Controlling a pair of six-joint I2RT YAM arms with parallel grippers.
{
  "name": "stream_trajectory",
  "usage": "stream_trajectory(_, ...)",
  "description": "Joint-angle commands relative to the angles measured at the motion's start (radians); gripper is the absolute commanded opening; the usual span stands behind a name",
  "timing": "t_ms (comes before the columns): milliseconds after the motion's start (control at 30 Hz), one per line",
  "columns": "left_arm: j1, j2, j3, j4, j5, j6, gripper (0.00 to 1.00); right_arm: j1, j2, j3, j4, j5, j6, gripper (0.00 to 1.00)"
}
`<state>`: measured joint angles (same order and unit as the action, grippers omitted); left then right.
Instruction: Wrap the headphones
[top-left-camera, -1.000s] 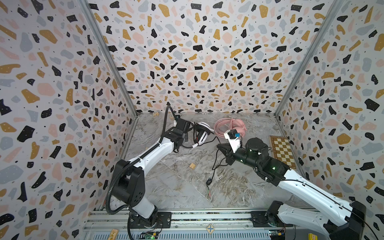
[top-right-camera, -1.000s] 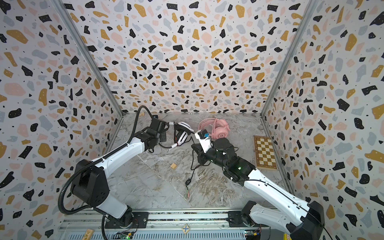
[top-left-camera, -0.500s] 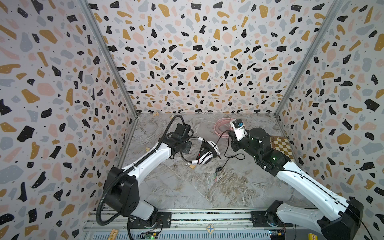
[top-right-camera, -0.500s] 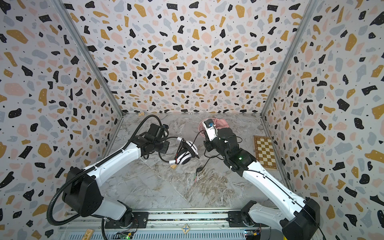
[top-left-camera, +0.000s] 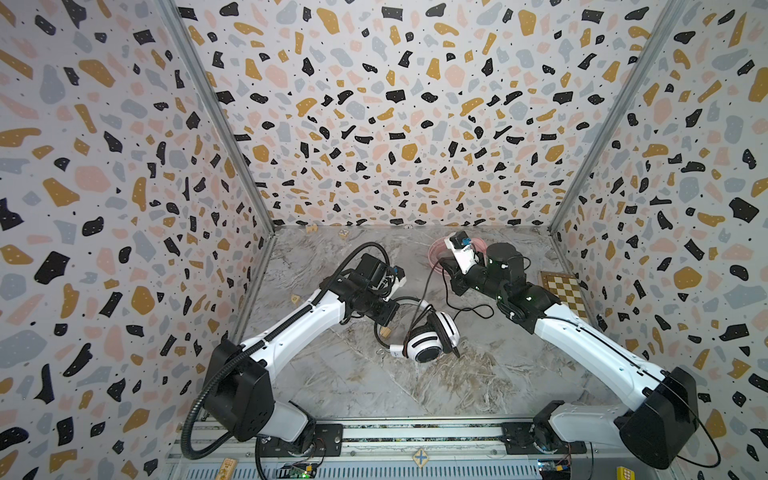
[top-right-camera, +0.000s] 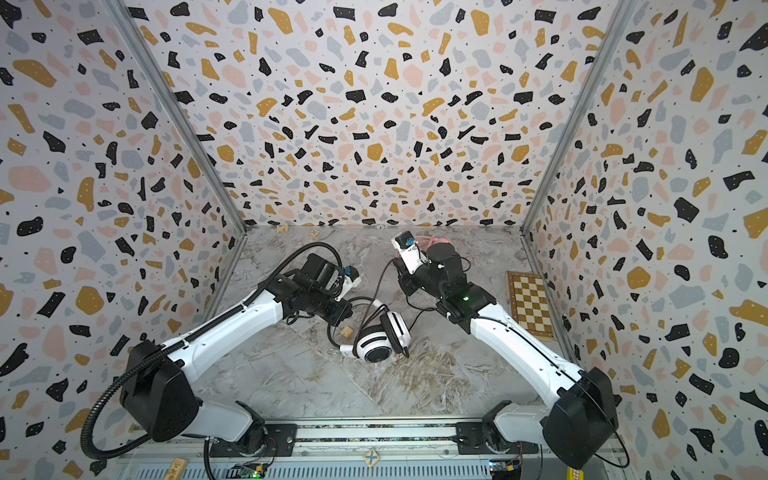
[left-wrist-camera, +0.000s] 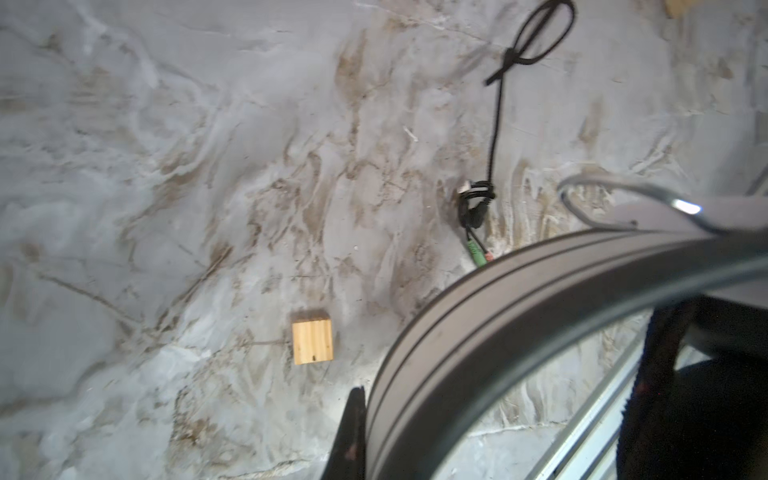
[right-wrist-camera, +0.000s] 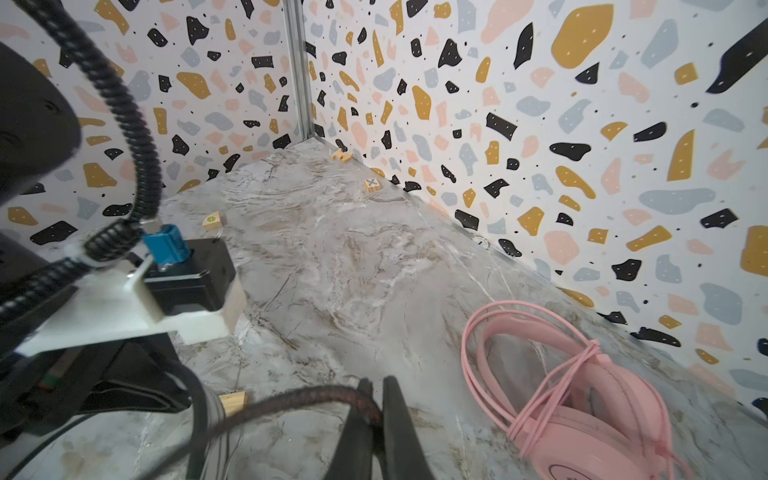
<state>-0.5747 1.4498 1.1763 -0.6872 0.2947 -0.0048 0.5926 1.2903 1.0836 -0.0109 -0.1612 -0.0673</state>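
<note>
My right gripper should keep bringing the black cable (top-left-camera: 427, 291) down until it gets to the ear cup (top-left-camera: 447, 322) and then let go, because the cable still rises in a loose arc from the white headphones to the gripper.
The white headphones (top-left-camera: 428, 338) (top-right-camera: 380, 338) with black pads hang low over the middle of the floor. My left gripper (top-left-camera: 385, 316) (top-right-camera: 341, 313) is shut on their headband (left-wrist-camera: 478, 332); one dark finger (left-wrist-camera: 353, 428) presses against it in the left wrist view. Their black cable (top-left-camera: 426, 286) (top-right-camera: 372, 293) runs up to my right gripper (top-left-camera: 451, 276) (top-right-camera: 405, 279), which is shut on the braided cable (right-wrist-camera: 291, 401). The plug end (left-wrist-camera: 478, 253) lies on the floor. The pink headphones (right-wrist-camera: 582, 399) (top-left-camera: 434, 253) lie at the back with their cable coiled round them.
A chessboard (top-left-camera: 567, 293) (top-right-camera: 530, 303) lies by the right wall. Small wooden blocks (top-left-camera: 385, 331) (top-left-camera: 296, 298) (top-left-camera: 343, 233) (left-wrist-camera: 312, 343) are scattered on the marbled floor. Patterned walls close in three sides, and a rail runs along the front.
My left gripper has carried the white headphones from the back toward the front middle. My right gripper has moved back with the black cable.
</note>
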Motion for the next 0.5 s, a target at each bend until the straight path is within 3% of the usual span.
stream_trajectory(0,-0.007,-0.070,0.009,0.058,0.156,0.013,0.00,-0.032,-0.010,-0.010,0.067,-0.023,0.028,0.08)
stream_trajectory(100,-0.005,-0.090,0.013,0.094,0.177,-0.008,0.00,-0.040,0.000,-0.057,0.091,-0.057,0.067,0.08)
stream_trajectory(233,-0.005,-0.095,0.015,0.171,0.312,-0.058,0.00,-0.041,0.038,-0.106,0.126,-0.133,0.114,0.08)
stream_trajectory(467,0.010,-0.135,0.037,0.289,0.333,-0.153,0.00,-0.042,0.014,-0.238,0.244,-0.184,0.220,0.08)
